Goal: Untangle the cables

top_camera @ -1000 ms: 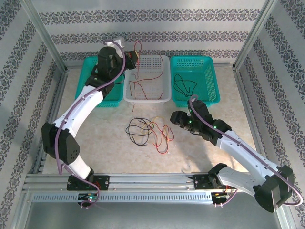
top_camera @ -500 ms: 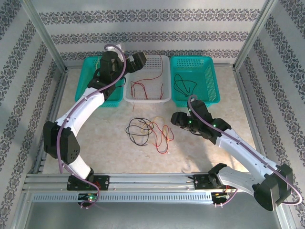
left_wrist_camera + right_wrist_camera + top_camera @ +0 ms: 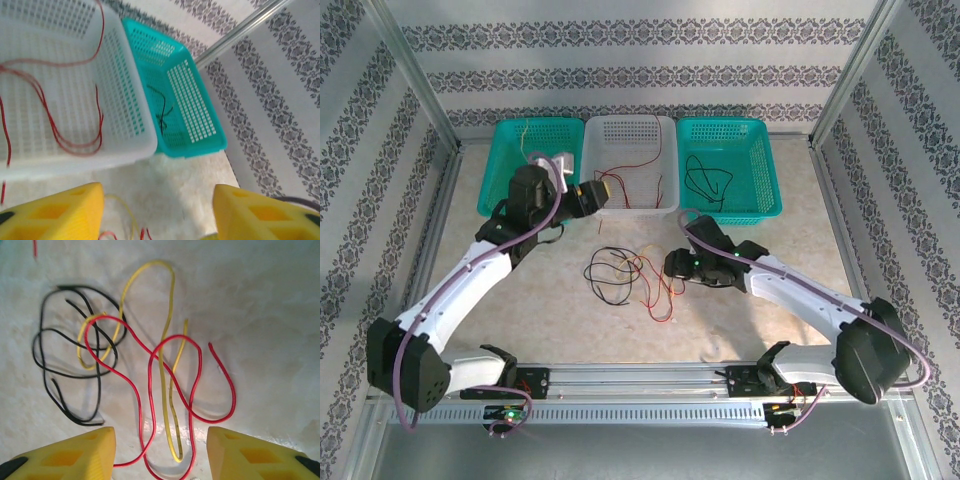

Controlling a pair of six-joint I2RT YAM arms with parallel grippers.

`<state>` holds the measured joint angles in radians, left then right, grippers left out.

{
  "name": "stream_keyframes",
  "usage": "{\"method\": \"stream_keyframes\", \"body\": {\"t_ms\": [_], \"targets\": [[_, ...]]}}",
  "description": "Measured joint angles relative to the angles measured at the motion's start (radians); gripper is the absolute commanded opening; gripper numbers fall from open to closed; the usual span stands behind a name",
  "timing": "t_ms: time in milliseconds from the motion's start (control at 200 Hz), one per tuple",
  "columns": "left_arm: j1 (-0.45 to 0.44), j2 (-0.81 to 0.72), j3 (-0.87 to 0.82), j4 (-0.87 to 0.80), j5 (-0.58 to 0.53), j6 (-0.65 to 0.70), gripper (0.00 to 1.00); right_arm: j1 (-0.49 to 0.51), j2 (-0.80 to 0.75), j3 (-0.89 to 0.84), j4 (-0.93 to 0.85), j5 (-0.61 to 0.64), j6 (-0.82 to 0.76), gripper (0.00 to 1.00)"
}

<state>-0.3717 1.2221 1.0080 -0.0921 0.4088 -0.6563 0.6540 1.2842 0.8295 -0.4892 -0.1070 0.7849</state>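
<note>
The yellow cable weaves through the red and black cables (image 3: 95, 318), so next my right gripper raises the yellow cable's long loop (image 3: 178, 458) for my left gripper to hold.
A loose tangle of red, yellow and black cables (image 3: 632, 275) lies on the table in front of the baskets. My right gripper (image 3: 670, 265) hovers open at its right side. In the right wrist view the red cable (image 3: 233, 393) and the yellow cable's (image 3: 161, 368) loop run between the open fingers of my right gripper (image 3: 160, 455), with the black cable (image 3: 98, 368) to the left. My left gripper (image 3: 595, 192) is open and empty at the white basket's (image 3: 665, 205) front edge. A red cable (image 3: 65, 142) lies inside that basket (image 3: 125, 150).
A teal basket (image 3: 760, 210) at the back right holds a black cable (image 3: 708, 180); it also shows in the left wrist view (image 3: 200, 145). Another teal basket (image 3: 500, 150) stands at the back left. Metal frame posts and patterned walls enclose the table.
My left gripper let the red cable fall into the white basket, then drew back and down to the basket's front edge. My right gripper moved left toward the tangle.
</note>
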Motion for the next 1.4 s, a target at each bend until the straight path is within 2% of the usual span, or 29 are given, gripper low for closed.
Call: {"method": "stream_keyframes", "body": {"t_ms": [140, 305, 445, 550, 685, 785, 919, 1174, 1404], "targets": [[-0.006, -0.024, -0.029, -0.026, 0.018, -0.014, 0.47, 0.019, 0.060, 0.000, -0.001, -0.013, 0.000, 0.48], [-0.022, -0.032, -0.059, -0.028, 0.037, -0.030, 0.46, 0.038, 0.113, 0.002, -0.001, -0.015, -0.002, 0.42], [-0.032, -0.034, -0.079, -0.029, 0.051, -0.037, 0.46, 0.039, 0.148, 0.020, -0.001, -0.018, -0.002, 0.31], [-0.037, -0.034, -0.080, -0.032, 0.059, -0.038, 0.46, 0.045, 0.176, 0.039, -0.001, -0.019, -0.006, 0.28], [-0.041, -0.034, -0.081, -0.033, 0.063, -0.038, 0.46, 0.045, 0.213, 0.064, -0.002, -0.022, -0.012, 0.10], [-0.043, -0.034, -0.081, -0.032, 0.071, -0.041, 0.46, 0.048, 0.224, 0.083, -0.012, -0.022, -0.027, 0.02], [-0.067, -0.033, -0.081, -0.031, 0.086, -0.051, 0.46, 0.062, 0.187, 0.106, -0.024, -0.021, -0.037, 0.01], [-0.147, 0.018, -0.081, 0.015, 0.100, -0.069, 0.47, 0.089, 0.023, 0.220, -0.046, -0.019, -0.076, 0.00], [-0.187, 0.044, -0.081, 0.044, 0.100, -0.083, 0.64, 0.121, -0.075, 0.290, -0.057, -0.014, -0.102, 0.00]]}}
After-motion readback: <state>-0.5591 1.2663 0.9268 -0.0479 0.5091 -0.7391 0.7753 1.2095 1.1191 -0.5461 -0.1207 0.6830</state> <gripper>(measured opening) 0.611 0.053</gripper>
